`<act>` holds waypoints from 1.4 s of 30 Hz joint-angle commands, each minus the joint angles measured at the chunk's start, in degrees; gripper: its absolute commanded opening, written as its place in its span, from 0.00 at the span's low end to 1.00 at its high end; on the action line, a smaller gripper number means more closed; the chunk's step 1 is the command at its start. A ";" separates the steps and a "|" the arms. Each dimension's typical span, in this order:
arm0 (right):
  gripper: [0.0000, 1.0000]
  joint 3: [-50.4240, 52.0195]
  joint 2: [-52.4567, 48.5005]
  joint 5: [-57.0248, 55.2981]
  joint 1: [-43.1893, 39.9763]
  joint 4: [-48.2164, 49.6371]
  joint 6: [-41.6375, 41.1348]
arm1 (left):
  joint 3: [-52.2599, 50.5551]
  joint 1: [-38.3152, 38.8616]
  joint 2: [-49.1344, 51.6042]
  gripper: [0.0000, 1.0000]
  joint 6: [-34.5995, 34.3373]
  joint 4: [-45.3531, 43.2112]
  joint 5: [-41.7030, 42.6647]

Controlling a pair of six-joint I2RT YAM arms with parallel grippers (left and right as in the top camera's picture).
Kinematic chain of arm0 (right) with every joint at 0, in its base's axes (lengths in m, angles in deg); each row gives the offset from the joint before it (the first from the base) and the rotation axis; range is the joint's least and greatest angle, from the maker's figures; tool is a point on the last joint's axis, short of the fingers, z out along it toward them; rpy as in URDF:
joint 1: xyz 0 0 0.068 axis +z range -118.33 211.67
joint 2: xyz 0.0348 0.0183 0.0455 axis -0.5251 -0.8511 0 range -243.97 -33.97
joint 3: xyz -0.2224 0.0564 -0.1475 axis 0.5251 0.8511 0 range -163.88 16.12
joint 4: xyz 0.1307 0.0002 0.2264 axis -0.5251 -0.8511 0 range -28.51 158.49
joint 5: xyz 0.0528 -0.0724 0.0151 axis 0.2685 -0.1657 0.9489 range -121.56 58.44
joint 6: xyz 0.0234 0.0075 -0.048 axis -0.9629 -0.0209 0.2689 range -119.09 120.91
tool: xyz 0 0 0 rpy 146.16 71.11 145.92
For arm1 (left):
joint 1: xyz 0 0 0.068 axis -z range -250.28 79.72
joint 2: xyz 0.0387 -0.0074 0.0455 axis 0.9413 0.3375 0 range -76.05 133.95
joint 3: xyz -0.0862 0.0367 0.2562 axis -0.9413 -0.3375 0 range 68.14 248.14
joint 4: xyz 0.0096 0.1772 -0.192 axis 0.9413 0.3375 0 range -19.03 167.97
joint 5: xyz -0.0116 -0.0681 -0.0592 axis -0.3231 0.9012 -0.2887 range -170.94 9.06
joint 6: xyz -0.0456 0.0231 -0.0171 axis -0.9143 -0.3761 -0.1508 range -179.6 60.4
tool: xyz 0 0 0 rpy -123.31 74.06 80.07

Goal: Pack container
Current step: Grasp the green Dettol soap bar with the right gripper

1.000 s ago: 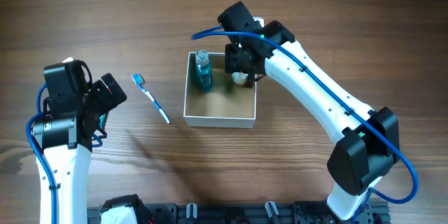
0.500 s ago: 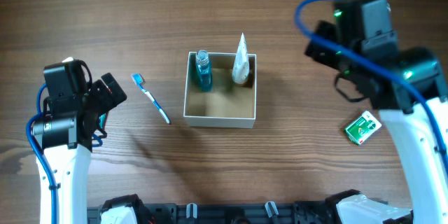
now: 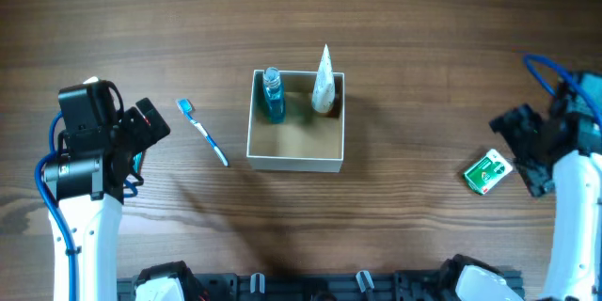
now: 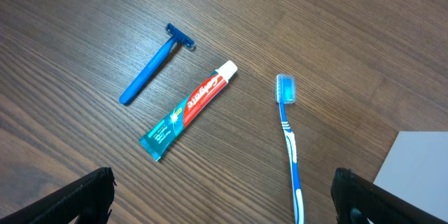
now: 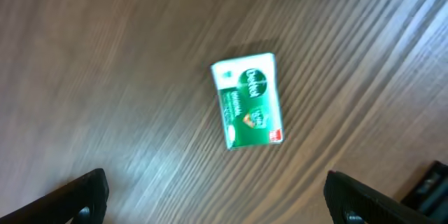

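The box's narrow width (image 5: 248, 101) fits between my right gripper's open fingers; they should keep moving down to the green soap box (image 3: 488, 171) until they close on its long sides.
The container (image 3: 295, 162), a square white-walled box with a tan inside, sits mid-table. A blue bottle (image 3: 273, 94) and a white tube (image 3: 324, 83) stand in its far part. A blue toothbrush (image 3: 202, 132) lies left of it and also shows in the left wrist view (image 4: 290, 147), near a blue razor (image 4: 155, 64) and a toothpaste tube (image 4: 189, 110). My left gripper (image 4: 224, 199) is open and empty above these items, at the left in the overhead view (image 3: 149, 124). My right gripper (image 5: 217, 199) is open and empty beside a green soap box (image 5: 248, 99), at the far right (image 3: 527, 150).
The green soap box (image 3: 486, 171) lies alone on the wood table at the right. A corner of the container (image 4: 416, 161) shows at the right edge of the left wrist view. A black rack runs along the table's front edge (image 3: 310, 287).
My right arm has let go of the white tube in the container and swung away to the far right, over the green soap box. The left arm has not moved.
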 commanded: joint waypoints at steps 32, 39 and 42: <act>0.80 24.74 -19.02 9.01 -8.55 31.23 15.10 | 1.03 -0.04 0.24 1.00 1.16 -0.17 0.37; 0.65 24.74 -19.02 9.46 -8.55 29.03 14.95 | 1.03 -0.04 0.24 1.00 1.16 -0.17 0.37; 0.45 24.74 -19.02 9.46 -8.55 28.68 14.51 | 1.03 -0.04 0.24 1.00 1.16 -0.17 0.37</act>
